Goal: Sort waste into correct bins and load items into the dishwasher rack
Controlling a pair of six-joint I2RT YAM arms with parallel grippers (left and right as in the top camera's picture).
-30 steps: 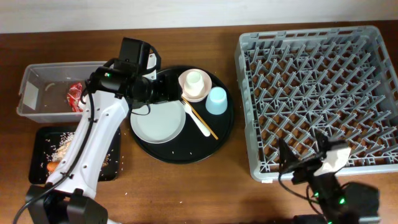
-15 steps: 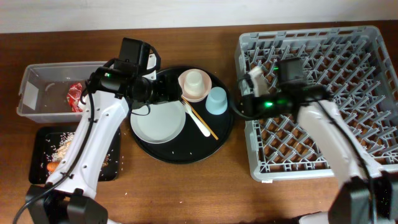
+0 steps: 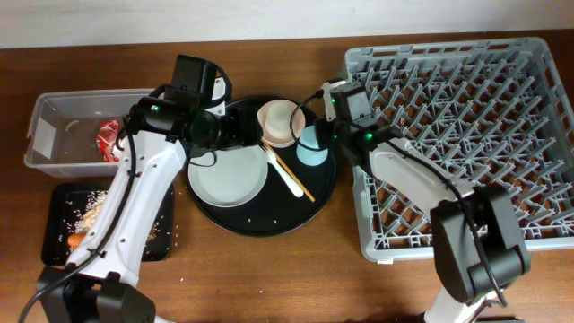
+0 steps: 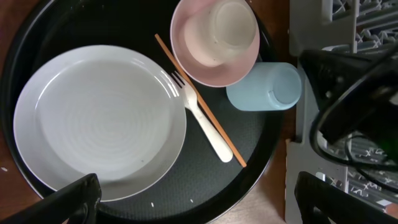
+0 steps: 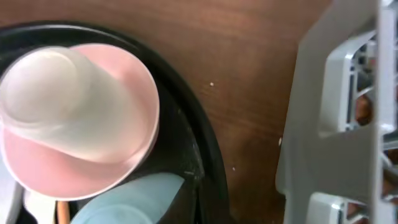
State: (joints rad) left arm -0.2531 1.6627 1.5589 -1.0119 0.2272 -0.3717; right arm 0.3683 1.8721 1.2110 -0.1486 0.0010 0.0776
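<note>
My right gripper should push the blue cup [image 3: 311, 149], which lies at the tray's rim by the rack's side, toward the plate [image 3: 230, 180] so my left gripper can take it.
On the round black tray [image 3: 260, 220] lie a pale grey plate [image 3: 229, 175], a white fork [image 3: 289, 175], a single thin chopstick [image 3: 305, 190] and a light blue cup [image 3: 312, 148]. A small white cup [image 3: 280, 115] sits in the pink bowl [image 3: 269, 133]. My left gripper [image 3: 235, 135] hovers open above the plate [image 4: 99, 124], holding nothing. My right gripper [image 3: 319, 126] is shut at the tray's right rim. Its dark fingertips [image 5: 197, 192] press together against the blue cup's [image 5: 130, 199] edge, below the bowl [image 5: 124, 162]. I cannot make out a grip on the cup.
The grey dishwasher rack [image 3: 448, 244] fills the right side, its wall [image 5: 336, 93] close to my right gripper. At far left a clear tub [image 3: 54, 126] holds a red wrapper [image 3: 109, 139]. Below it, a black tray [image 3: 63, 202] holds crumbs [image 3: 90, 211] and a carrot [image 3: 73, 240].
My right arm has swung from the rack's front edge, over the rack, to the tray's right rim beside the blue cup, and its jaws have closed. The left arm has not moved.
</note>
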